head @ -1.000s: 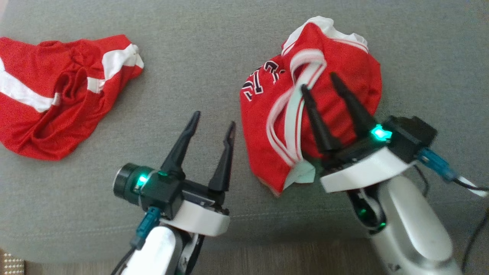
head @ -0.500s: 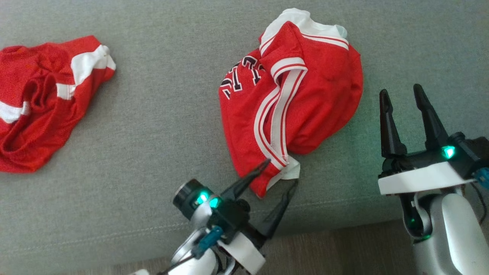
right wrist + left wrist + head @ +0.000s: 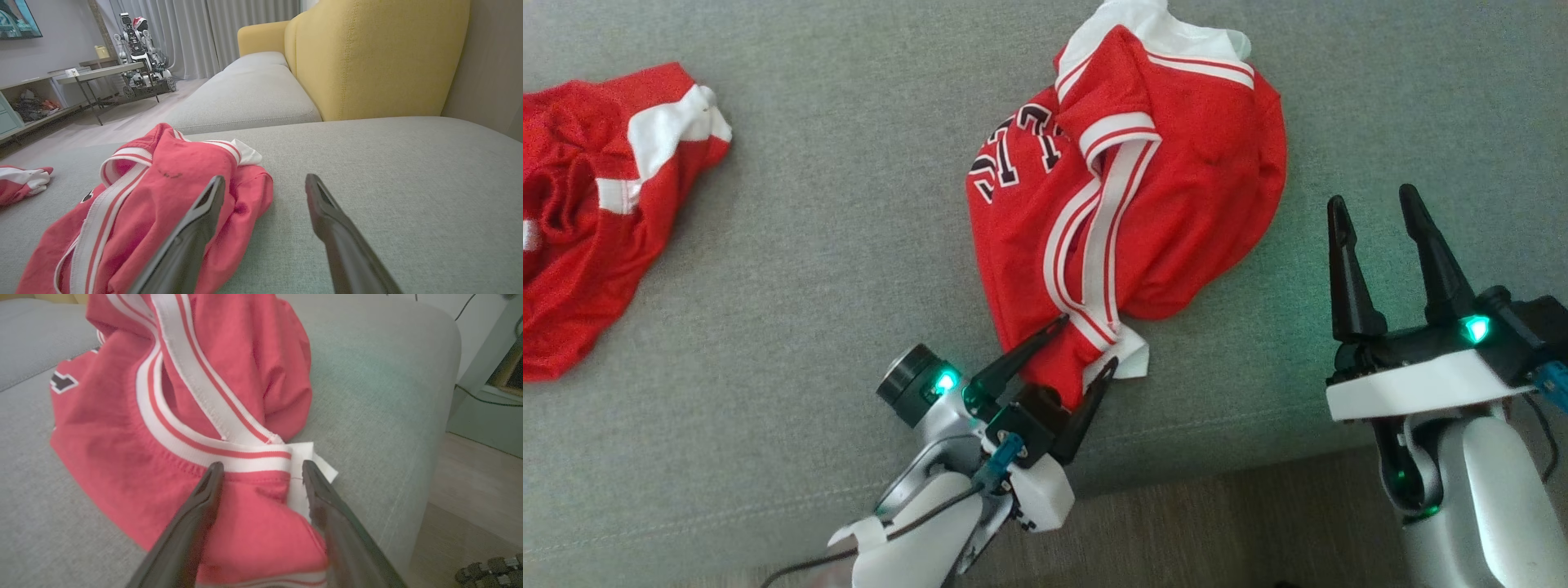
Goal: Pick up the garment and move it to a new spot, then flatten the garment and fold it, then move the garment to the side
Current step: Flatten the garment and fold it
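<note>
I expect the jersey to unfold a broad white sleeve when I lift it, because the white edge (image 3: 1131,354) sticks out from under the striped trim (image 3: 1095,325).
A crumpled red jersey (image 3: 1168,163) with white-and-red striped trim and dark letters lies on the grey sofa seat (image 3: 866,229). My left gripper (image 3: 1086,343) is open, its two fingers straddling the jersey's near corner (image 3: 253,486) at the striped hem and white tag. My right gripper (image 3: 1372,208) stands open to the right of the jersey, apart from it, nothing between its fingers (image 3: 261,183). The jersey (image 3: 155,192) lies to the left of those fingers.
A second red-and-white garment (image 3: 596,196) lies bunched at the far left of the seat. The seat's front edge (image 3: 1217,474) runs just behind my grippers, wooden floor below. A yellow sofa back (image 3: 367,57) rises beyond the seat. A table and another robot (image 3: 139,45) stand across the room.
My left gripper has moved right and onto the jersey's near corner. My right gripper has drawn off the jersey to its right. The camera has shifted too.
</note>
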Robot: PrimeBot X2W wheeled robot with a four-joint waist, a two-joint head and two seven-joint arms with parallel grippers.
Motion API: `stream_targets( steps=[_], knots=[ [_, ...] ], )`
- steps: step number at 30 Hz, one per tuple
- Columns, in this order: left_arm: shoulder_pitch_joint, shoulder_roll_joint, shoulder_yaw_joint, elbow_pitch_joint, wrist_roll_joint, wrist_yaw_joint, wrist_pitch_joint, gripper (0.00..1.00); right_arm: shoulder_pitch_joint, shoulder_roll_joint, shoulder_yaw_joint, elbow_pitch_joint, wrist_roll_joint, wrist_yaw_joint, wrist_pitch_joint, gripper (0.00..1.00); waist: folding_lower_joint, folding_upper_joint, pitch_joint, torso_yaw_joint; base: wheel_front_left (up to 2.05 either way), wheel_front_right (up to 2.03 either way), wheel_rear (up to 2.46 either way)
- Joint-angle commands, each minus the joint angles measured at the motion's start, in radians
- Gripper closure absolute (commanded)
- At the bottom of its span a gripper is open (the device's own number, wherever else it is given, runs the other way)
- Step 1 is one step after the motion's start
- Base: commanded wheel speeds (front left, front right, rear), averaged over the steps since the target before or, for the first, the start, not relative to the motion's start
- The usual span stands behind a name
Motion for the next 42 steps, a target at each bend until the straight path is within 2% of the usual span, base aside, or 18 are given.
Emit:
stream_targets(
  steps=[1, 7, 8, 9, 10, 11, 15, 18, 23, 28, 30, 34, 39, 42],
  knots=[
    [-0.031, -0.004, 0.015, -0.014, -0.008, 0.011, -0.005, 0.0, -0.02, 0.003, 0.02, -0.035, 0.01, 0.0, -0.006, 0.0, 0.0, 0.0, 0.004, -0.003, 0.0, 0.0, 0.0],
    [-0.064, -0.006, -0.002, 0.05, -0.026, 0.036, -0.005, 0.0, -0.023, 0.003, 0.018, -0.033, 0.017, 0.0, -0.006, 0.0, 0.0, 0.0, 0.007, -0.012, 0.0, 0.0, 0.0],
    [-0.068, -0.006, -0.001, 0.044, -0.034, 0.041, -0.005, 0.27, -0.023, 0.003, 0.018, -0.033, 0.019, 0.0, -0.006, 0.0, 0.0, 0.0, 0.006, -0.013, 0.0, 0.0, 0.0],
    [-0.069, -0.006, 0.001, 0.038, -0.044, 0.044, -0.005, 0.74, -0.024, 0.003, 0.019, -0.032, 0.021, 0.0, -0.006, 0.0, 0.0, 0.0, 0.004, -0.015, 0.0, 0.0, 0.0],
    [-0.069, -0.006, 0.004, 0.023, -0.057, 0.045, -0.005, 0.92, -0.024, 0.003, 0.02, -0.031, 0.021, 0.0, -0.006, 0.0, 0.0, 0.0, 0.003, -0.017, 0.0, 0.0, 0.0],
    [-0.067, -0.006, 0.007, 0.0, -0.074, 0.043, -0.005, 1.0, -0.024, 0.003, 0.022, -0.031, 0.022, 0.0, -0.006, 0.0, 0.0, 0.0, 0.001, -0.019, 0.0, 0.0, 0.0],
    [-0.056, -0.006, 0.019, -0.075, -0.116, 0.036, -0.005, 1.0, -0.025, 0.003, 0.026, -0.026, 0.024, 0.0, -0.006, 0.0, 0.0, 0.0, -0.007, -0.025, 0.0, 0.0, 0.0],
    [-0.031, -0.006, 0.054, -0.168, -0.207, 0.009, -0.005, 1.0, -0.026, 0.003, 0.031, -0.018, 0.032, 0.0, -0.006, 0.0, 0.0, 0.0, -0.022, -0.041, 0.0, 0.0, 0.0],
    [-0.07, -0.006, 0.107, -0.297, -0.435, -0.072, -0.005, 1.0, -0.033, 0.003, 0.031, -0.011, 0.064, 0.0, -0.006, 0.0, 0.0, 0.0, -0.05, -0.089, 0.0, 0.0, 0.0],
    [-0.256, -0.007, 0.116, -0.299, -0.727, -0.099, 0.086, 1.0, -0.021, 0.003, 0.048, 0.004, 0.102, 0.0, -0.006, 0.0, 0.0, 0.0, -0.085, -0.161, 0.0, 0.0, 0.0],
    [-0.359, -0.007, 0.116, -0.3, -0.852, -0.086, 0.138, 1.0, -0.012, 0.003, 0.051, 0.008, 0.116, 0.0, -0.006, 0.0, 0.0, 0.0, -0.095, -0.189, 0.0, 0.0, 0.0],
    [-0.586, -0.007, 0.115, -0.279, -1.044, -0.01, 0.186, 1.0, 0.005, 0.003, 0.069, 0.015, 0.143, 0.0, -0.006, 0.0, 0.0, 0.0, -0.113, -0.244, 0.0, 0.0, 0.0],
    [-0.845, -0.007, 0.113, -0.22, -1.301, 0.079, 0.147, 1.0, 0.028, 0.003, 0.087, 0.027, 0.161, 0.0, -0.006, 0.0, 0.0, 0.0, -0.145, -0.291, 0.0, 0.0, 0.0],
    [-0.986, -0.007, 0.122, -0.169, -1.42, 0.123, 0.065, 1.0, 0.042, 0.003, 0.09, 0.031, 0.159, 0.0, -0.006, 0.0, 0.0, 0.0, -0.164, -0.295, 0.0, 0.0, 0.0]
  ],
)
